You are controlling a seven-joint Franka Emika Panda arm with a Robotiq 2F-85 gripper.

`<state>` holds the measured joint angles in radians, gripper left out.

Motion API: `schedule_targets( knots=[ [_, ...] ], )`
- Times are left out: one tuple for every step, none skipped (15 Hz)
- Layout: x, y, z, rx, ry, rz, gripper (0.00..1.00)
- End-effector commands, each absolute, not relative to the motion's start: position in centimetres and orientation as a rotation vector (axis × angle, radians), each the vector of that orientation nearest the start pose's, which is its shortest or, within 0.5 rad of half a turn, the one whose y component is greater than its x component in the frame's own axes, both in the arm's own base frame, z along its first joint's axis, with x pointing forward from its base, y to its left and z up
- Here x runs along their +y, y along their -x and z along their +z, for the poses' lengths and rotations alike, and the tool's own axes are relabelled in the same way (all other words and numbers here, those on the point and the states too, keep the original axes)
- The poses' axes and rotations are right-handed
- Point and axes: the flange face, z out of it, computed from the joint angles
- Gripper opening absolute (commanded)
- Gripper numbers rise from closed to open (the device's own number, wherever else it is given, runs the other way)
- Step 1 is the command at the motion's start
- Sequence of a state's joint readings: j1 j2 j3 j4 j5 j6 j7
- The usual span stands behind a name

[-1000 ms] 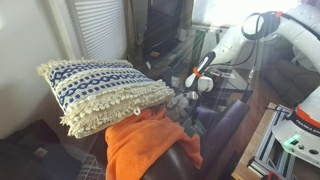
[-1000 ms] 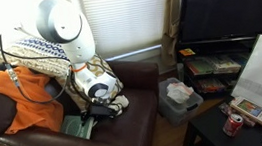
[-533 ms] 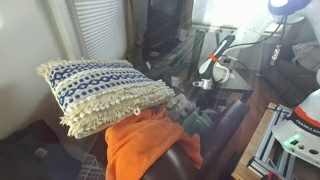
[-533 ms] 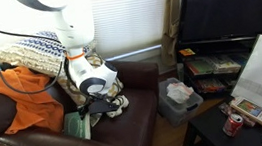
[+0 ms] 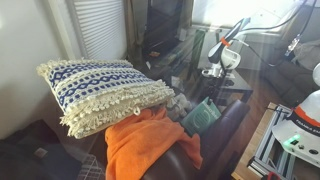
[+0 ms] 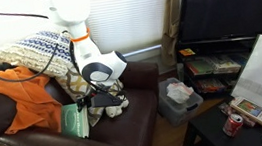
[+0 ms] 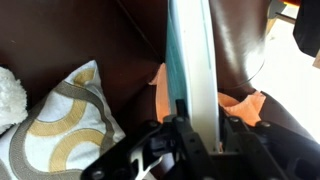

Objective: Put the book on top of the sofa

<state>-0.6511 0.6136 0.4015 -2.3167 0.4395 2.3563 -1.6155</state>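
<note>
Next, I lift the teal-green book [image 6: 74,121] with my gripper, tip it flatter and bring it above the orange blanket [image 6: 34,103], because it is hanging on edge low over the sofa seat.
The teal-green book [image 5: 203,115] hangs on edge from my gripper [image 5: 213,88], just above the seat of the dark brown leather sofa [image 5: 228,124]. In an exterior view the book [image 6: 74,121] stands tilted over the sofa [image 6: 128,129] seat, next to the orange blanket, with the gripper [image 6: 88,100] shut on its upper edge. In the wrist view the book [image 7: 189,55] shows edge-on between the fingers of the gripper [image 7: 196,128], with sofa [image 7: 110,30] leather behind it.
A blue-and-white fringed pillow [image 5: 100,90] lies on an orange blanket [image 5: 145,140] on the sofa. A tan ring-patterned cushion [image 7: 55,130] sits beside the gripper. A plastic storage bin [image 6: 180,94], a TV [image 6: 229,11] and a low table with a can [image 6: 235,123] stand nearby.
The gripper has risen with the book in it. The book has gone from lying flat on the seat to hanging on edge above it, and the arm has swung upward.
</note>
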Motion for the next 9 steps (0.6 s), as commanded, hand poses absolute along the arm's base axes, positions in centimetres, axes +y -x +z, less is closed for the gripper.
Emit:
schedule_targets(
  knots=[
    [-9.1,-42.3,9.5,-1.069,2.092,-0.151,0.07],
    [-10.2,-41.9,10.2,-1.039,2.071,-0.209,0.07],
    [-11.3,-41.7,10.7,-1.014,2.044,-0.254,0.07],
    [-12.7,-41.4,11.5,-0.98,2.015,-0.291,0.07],
    [-14.1,-41.1,12.2,-0.944,1.984,-0.318,0.07],
    [-15.7,-40.8,12.9,-0.904,1.956,-0.32,0.07],
    [-17.3,-40.3,13.5,-0.864,1.932,-0.303,0.07],
    [-18.6,-40.2,14.1,-0.828,1.909,-0.294,0.07],
    [-19.8,-40.3,14.6,-0.806,1.876,-0.286,0.07]
  ],
)
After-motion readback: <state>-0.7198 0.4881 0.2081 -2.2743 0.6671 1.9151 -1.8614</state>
